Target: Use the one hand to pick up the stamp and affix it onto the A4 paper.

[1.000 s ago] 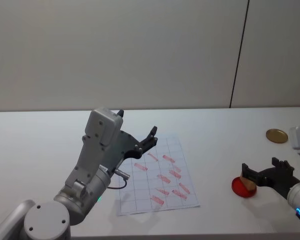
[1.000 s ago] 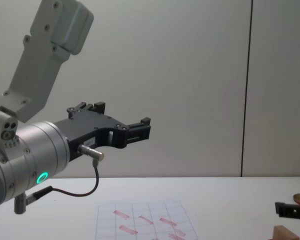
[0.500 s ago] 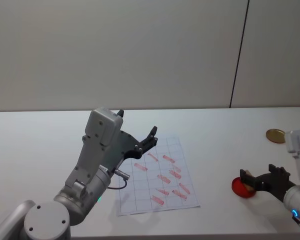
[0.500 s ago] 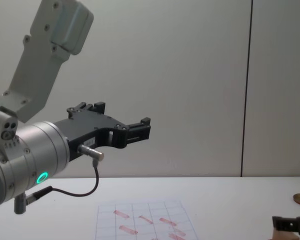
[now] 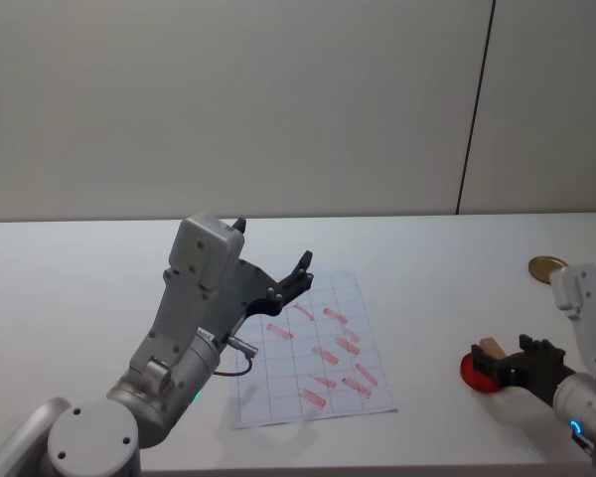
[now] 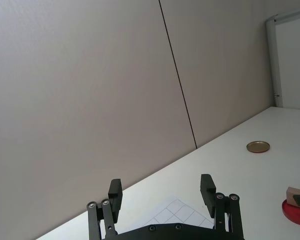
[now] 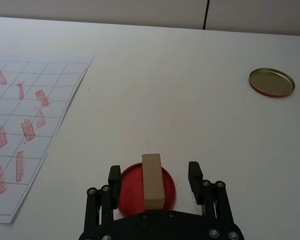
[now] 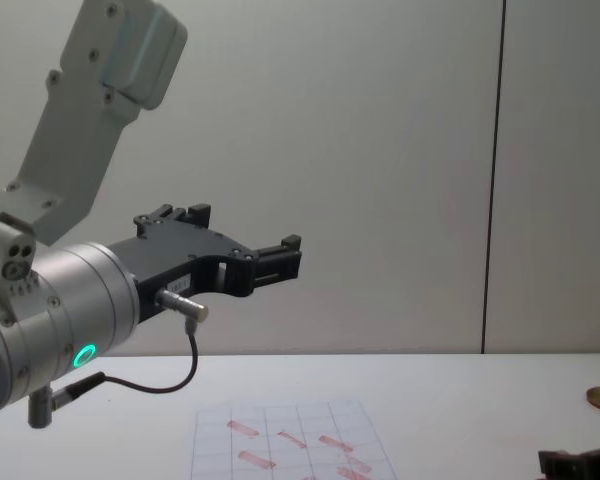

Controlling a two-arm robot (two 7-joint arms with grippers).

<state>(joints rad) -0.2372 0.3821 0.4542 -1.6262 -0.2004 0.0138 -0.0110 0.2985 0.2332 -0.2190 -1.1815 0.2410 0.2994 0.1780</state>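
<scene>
I expect the stamp point(image 7: 153, 181) to come off the red ink pad and leave it behind when I lift, because the A4 paper already has red marks point(image 7: 28, 130) on it.
The stamp point(image 7: 153, 186), a light-tan wooden block, stands upright on a round red ink pad point(image 7: 129, 192) at the table's right front. My right gripper point(image 7: 154, 173) is open and straddles the stamp, one finger on each side with a gap to both. From the head, the same gripper point(image 5: 504, 358) sits low at the pad with the stamp point(image 5: 492, 349) poking up between its fingers. The A4 paper point(image 5: 313, 348), a gridded sheet with several red marks, lies left of it. My left gripper point(image 5: 300, 270) hangs open, raised above the paper's far edge.
A flat golden disc point(image 5: 548, 268) lies on the table beyond the right gripper, near the right edge. The left arm's big silver wrist point(image 8: 60, 320) with a green light and black cable looms over the table's left half. A pale wall stands behind the table.
My right gripper has come down and slid forward around the stamp, which now stands between its fingers. The left arm has not moved.
</scene>
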